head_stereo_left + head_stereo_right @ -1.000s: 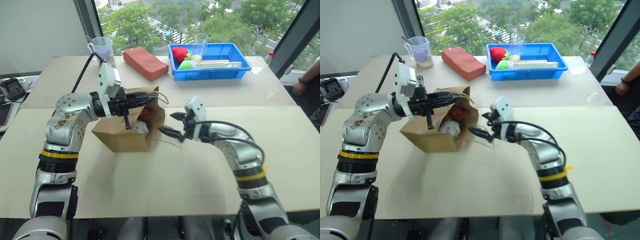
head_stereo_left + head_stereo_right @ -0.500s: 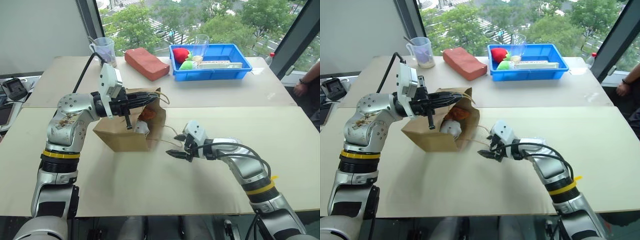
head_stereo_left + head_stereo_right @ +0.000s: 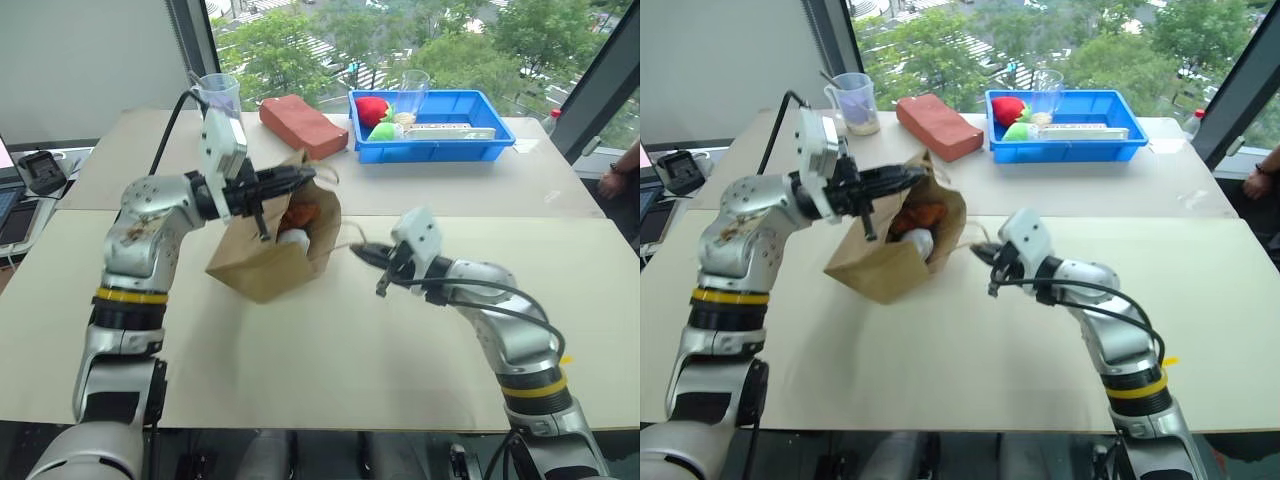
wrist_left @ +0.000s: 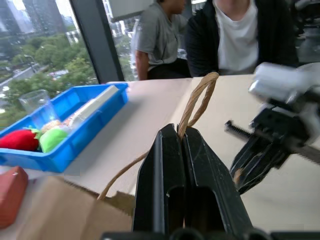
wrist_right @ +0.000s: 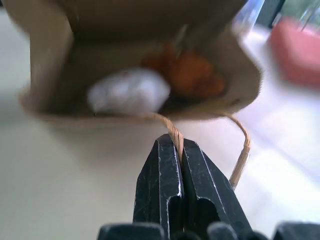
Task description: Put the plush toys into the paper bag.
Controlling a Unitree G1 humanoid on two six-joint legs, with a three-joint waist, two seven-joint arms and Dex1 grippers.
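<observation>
The paper bag's opening leans toward my right gripper, so I need to stand the bag up, open both grippers and grab its end with my left gripper.
The brown paper bag hangs tilted over the table, its mouth toward my right arm. My left gripper is shut on the bag's upper cord handle. Level with the mouth, my right gripper is shut on the other cord handle. Both plush toys lie inside the bag: the white rounded one and the orange-brown one behind it. They also show through the mouth, the orange-brown toy above the white toy.
At the back of the table stand a blue bin with red and green soft items, a reddish brick-like block, a measuring cup and a clear cup. A person's arm is at the right edge; people sit beyond the table.
My right gripper moved a little at about the same height and shut on the lower cord handle. The left gripper lifted its handle a little, and the bag now tilts up off the table.
</observation>
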